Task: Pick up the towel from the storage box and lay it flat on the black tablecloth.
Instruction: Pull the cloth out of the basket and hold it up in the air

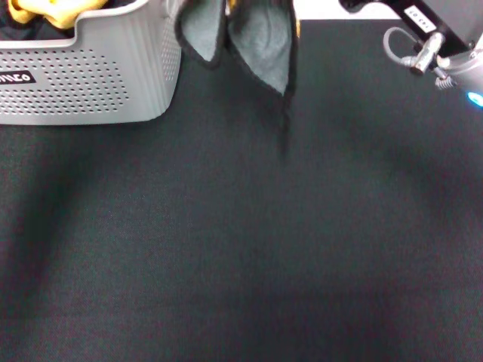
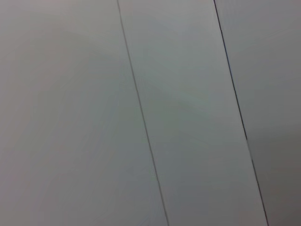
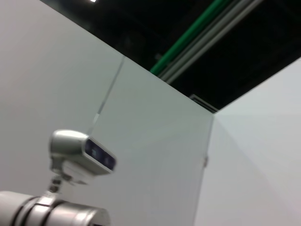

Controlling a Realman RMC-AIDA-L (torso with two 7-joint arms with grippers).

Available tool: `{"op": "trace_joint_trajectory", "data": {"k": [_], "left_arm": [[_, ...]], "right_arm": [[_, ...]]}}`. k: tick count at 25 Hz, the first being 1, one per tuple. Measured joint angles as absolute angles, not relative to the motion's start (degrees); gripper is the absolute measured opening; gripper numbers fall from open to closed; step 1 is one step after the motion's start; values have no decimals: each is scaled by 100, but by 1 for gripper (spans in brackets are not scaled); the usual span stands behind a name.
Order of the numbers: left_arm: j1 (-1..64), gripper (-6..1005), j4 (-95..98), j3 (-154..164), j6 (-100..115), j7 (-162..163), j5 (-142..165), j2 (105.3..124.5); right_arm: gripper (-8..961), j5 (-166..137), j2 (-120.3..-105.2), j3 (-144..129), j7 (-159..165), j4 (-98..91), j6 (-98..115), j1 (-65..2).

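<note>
Next, my left gripper grabs the hanging corner nearer the storage box (image 1: 206,56) before I lay the towel flat, because the towel is hanging in drooping folds (image 1: 260,47) from my right gripper.
The towel (image 1: 260,45) hangs down from beyond the top edge of the head view, just right of the storage box (image 1: 90,75). Its pale grey reverse and black edging face me, in two drooping folds, and its lowest corner hangs just above the black tablecloth (image 1: 241,241). What holds it is out of view. My right arm (image 1: 441,53) reaches in at the top right. The black body of the right gripper (image 1: 355,6) runs off the top edge toward the towel. My left gripper is out of view.
A bunched-up yellow cloth (image 1: 49,11) lies inside the storage box at the top left. The left wrist view shows only pale wall panels (image 2: 150,113). The right wrist view shows a wall, dark ceiling and a silver camera-like unit (image 3: 82,153).
</note>
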State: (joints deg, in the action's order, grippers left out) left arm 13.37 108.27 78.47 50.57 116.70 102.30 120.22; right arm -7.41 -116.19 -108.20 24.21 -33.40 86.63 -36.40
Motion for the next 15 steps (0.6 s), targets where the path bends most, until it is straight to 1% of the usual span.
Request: {"op": "trace_joint_trajectory", "data": {"k": [8,15], "left_arm": [[1146,68,10810,8816,4057,11309,10297,12022],[1142,72,10803,8880,3993,11303,10301,12018]], "right_arm": [[496,-500,-11619,-10828,2403,-3260,8436,-3587],[444,-408,-11619,-10821,2423,-3192,8365,-3506]]}}
